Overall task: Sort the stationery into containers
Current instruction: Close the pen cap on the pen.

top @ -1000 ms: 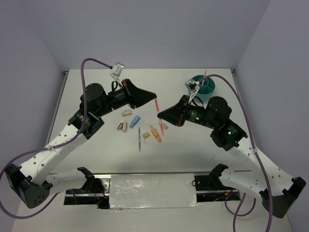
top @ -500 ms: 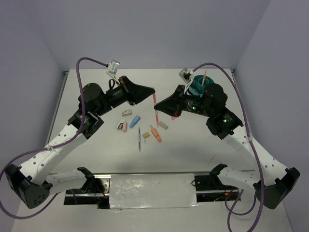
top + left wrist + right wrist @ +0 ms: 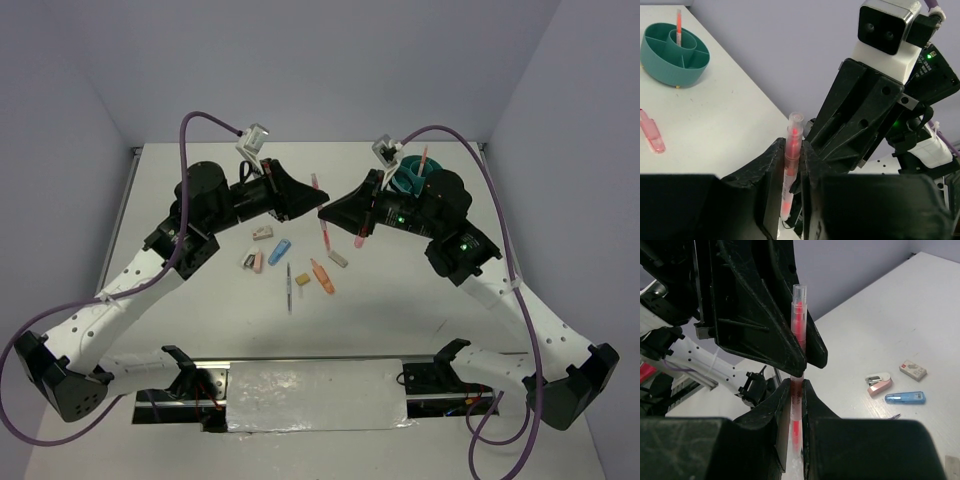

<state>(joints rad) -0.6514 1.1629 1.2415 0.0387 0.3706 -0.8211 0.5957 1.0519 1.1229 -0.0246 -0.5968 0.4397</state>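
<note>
I should hold the upper half (image 3: 799,315) of the pink pen (image 3: 796,402) with my left gripper while my right gripper takes the pen again along its fingers, because the pen stands crosswise in my right gripper.
A pink pen (image 3: 792,150) hangs in the air over the middle of the table, held between both grippers. My left gripper (image 3: 791,146) is shut on its upper half, and its capped tip sticks out above the fingers. My right gripper (image 3: 796,386) is shut on its lower half (image 3: 796,405). From above, the two grippers (image 3: 316,205) (image 3: 326,214) meet nose to nose. The teal container (image 3: 415,180) stands at the back right with another pink pen (image 3: 424,158) upright in it. The rest of the stationery lies on the table below.
Loose on the table are a grey block (image 3: 263,234), a blue piece (image 3: 280,250), a pink block (image 3: 257,262), a thin dark pen (image 3: 288,288), an orange marker (image 3: 320,276), a tan block (image 3: 303,279), a grey eraser (image 3: 339,259) and a pink marker (image 3: 359,240).
The left wrist has swung and the shared pen has moved slightly back, with its top now tilted toward the rear. The right arm has barely shifted since half a second ago.
</note>
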